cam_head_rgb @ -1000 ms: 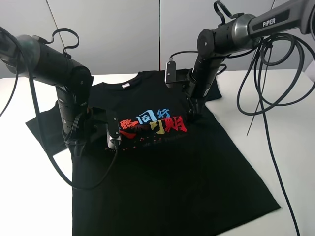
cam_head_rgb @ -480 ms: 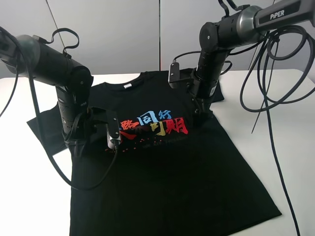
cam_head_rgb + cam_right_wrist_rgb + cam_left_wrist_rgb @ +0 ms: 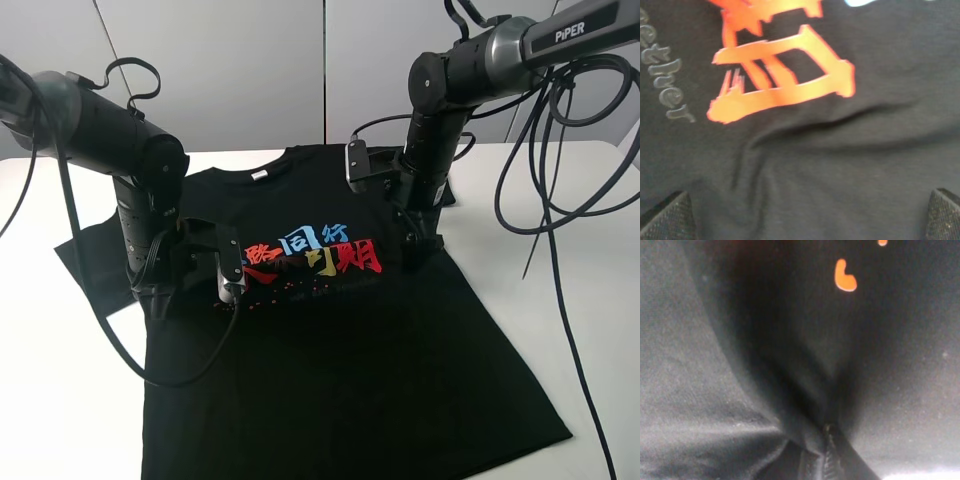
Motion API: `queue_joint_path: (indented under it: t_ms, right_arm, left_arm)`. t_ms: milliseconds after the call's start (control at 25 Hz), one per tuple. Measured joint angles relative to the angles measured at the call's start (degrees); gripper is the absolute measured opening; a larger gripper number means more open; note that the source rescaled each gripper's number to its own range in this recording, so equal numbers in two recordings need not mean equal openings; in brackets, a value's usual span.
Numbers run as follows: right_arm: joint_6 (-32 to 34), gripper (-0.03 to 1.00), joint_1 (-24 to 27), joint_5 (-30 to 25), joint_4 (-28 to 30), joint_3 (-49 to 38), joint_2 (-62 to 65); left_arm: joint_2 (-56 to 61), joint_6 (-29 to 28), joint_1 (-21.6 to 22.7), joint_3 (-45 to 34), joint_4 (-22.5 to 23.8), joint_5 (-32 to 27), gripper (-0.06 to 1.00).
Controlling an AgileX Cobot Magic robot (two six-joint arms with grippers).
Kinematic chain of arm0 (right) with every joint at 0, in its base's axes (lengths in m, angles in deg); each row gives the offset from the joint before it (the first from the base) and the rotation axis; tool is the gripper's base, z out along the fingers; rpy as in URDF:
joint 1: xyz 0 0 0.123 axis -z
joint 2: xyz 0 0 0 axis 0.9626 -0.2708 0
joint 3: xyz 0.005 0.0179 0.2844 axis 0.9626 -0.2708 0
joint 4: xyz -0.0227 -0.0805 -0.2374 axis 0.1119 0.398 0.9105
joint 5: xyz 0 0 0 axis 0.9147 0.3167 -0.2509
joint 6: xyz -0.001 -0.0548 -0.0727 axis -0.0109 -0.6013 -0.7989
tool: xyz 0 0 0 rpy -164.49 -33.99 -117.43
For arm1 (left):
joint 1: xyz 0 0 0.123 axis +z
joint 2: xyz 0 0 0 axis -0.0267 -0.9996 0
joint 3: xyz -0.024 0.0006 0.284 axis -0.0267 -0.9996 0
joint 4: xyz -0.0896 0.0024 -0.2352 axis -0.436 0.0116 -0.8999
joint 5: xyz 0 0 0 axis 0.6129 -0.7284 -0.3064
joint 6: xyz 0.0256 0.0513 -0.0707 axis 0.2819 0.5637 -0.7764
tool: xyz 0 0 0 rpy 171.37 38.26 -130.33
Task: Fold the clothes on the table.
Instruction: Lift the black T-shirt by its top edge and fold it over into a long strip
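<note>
The print [image 3: 314, 256] is lying between my grippers on the softly wrinkled fabric. The black T-shirt [image 3: 330, 370] will therefore hang folded across the print when I lift it.
A black T-shirt [image 3: 340, 340] with a red and blue print [image 3: 312, 252] lies spread front up on the white table [image 3: 590, 300]. My left gripper [image 3: 158, 295] presses down at the shirt's left side, beside the print. In the left wrist view the shirt's fabric [image 3: 790, 340] bunches into a fold pinched at my left gripper [image 3: 826, 435], which is shut on it. My right gripper [image 3: 418, 250] hovers over the shirt just right of the print. In the right wrist view it [image 3: 802, 215] is open, its fingertips [image 3: 665, 216] wide apart over plain black fabric beside the red print [image 3: 780, 80].
The shirt's left sleeve [image 3: 90, 255] lies out flat to the left, and the right sleeve [image 3: 440, 190] is behind my right arm. Black cables [image 3: 540, 170] hang over the table at the right. A grey wall [image 3: 250, 70] stands behind the table.
My right arm has moved to the right and a little toward the front over the shirt. My left arm has stayed in place; the shirt's lower left edge shifted slightly.
</note>
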Motion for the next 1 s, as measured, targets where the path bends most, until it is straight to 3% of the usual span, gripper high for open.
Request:
queue_joint_path:
  t_ms: [280, 440, 600, 800, 880, 1000]
  right_arm:
    - [-0.9, 0.96, 0.0, 2.06, 1.43, -0.43, -1.62]
    - [-0.92, 0.73, 0.0, 3.37, 2.4, -0.33, -2.09]
    - [0.13, 0.41, 0.0, 3.37, 2.48, -0.33, -2.23]
    - [2.63, 0.09, 0.0, 2.39, 2.84, -0.33, -2.23]
    - [2.85, 0.01, 0.0, 1.82, 2.84, -0.33, -2.23]
    - [2.85, 0.0, 0.0, 1.53, 2.84, -0.23, -2.23]
  left_arm:
    - [0.0, 0.0, 0.0, 0.0, 0.0, 0.09, 0.02]
    - [0.0, 0.0, 0.0, 0.0, 0.0, 0.09, 0.02]
    - [0.0, 0.0, 0.0, 0.0, 0.0, 0.09, 0.02]
    - [0.0, 0.0, 0.0, 0.0, 0.0, 0.2, 0.02]
    - [0.0, 0.0, 0.0, 0.0, 0.0, 0.2, 0.02]
    - [0.0, 0.0, 0.0, 0.0, 0.0, 0.2, 0.02]
